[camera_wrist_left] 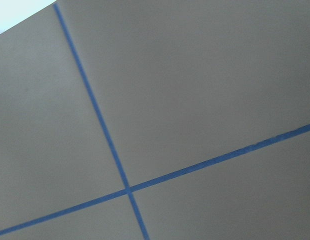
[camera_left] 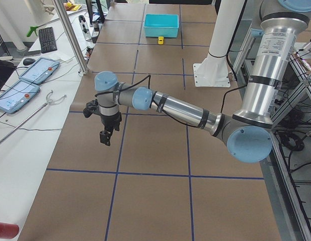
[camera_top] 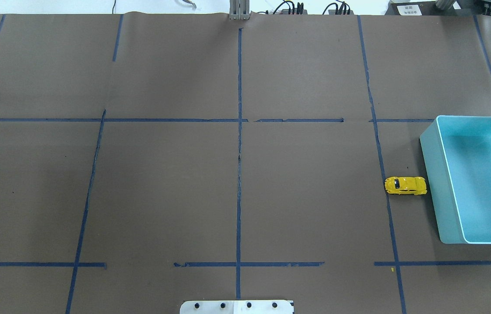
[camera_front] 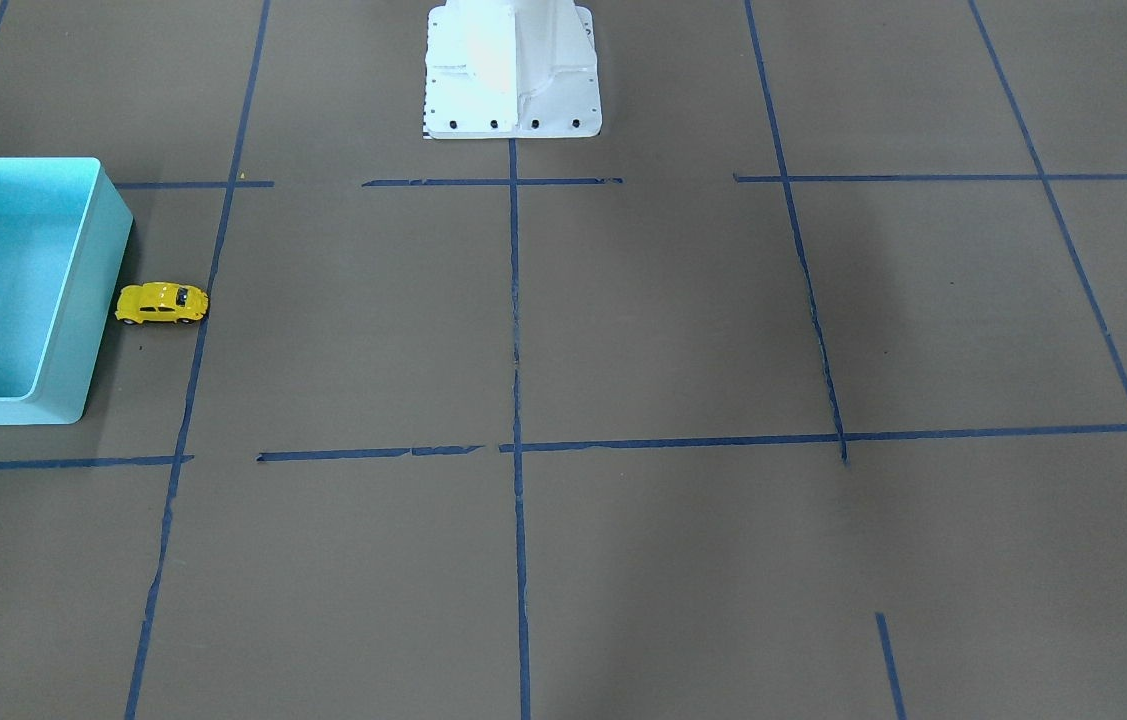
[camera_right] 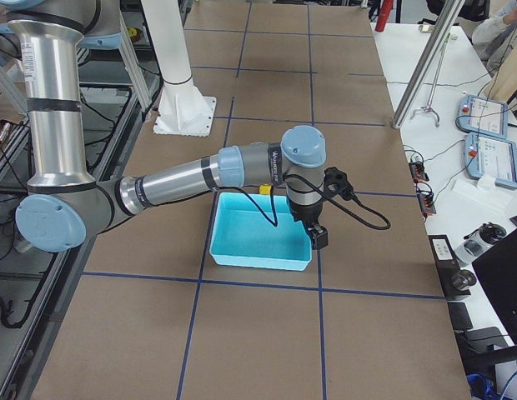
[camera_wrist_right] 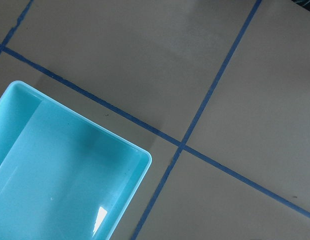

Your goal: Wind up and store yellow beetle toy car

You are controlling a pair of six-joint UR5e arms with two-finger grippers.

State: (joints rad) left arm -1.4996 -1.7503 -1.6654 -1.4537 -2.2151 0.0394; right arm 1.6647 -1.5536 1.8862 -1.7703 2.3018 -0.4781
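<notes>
The yellow car is outside the bin's long side [camera_front: 86, 310] and far from my left gripper, so next my right gripper swings back and lifts the car [camera_front: 162, 302] into the bin.
The yellow beetle toy car [camera_front: 161, 303] stands on its wheels on the brown table, just outside the long wall of the turquoise bin [camera_front: 88, 300]. It also shows in the overhead view [camera_top: 405, 186], far off in the left side view [camera_left: 160, 40], and partly behind the arm in the right side view [camera_right: 264, 190]. The bin [camera_top: 439, 187] is empty. My right gripper [camera_right: 318, 239] hangs over the bin's far corner, away from the car. My left gripper [camera_left: 106, 135] hangs over bare table at the other end. I cannot tell whether either is open or shut.
The robot's white base [camera_front: 513, 90] stands at the table's middle edge. Blue tape lines [camera_top: 239, 152] divide the brown table into squares. The right wrist view shows two bin corners [camera_wrist_right: 55, 170]. Tablets and cables lie beyond the far table edge [camera_right: 484, 125].
</notes>
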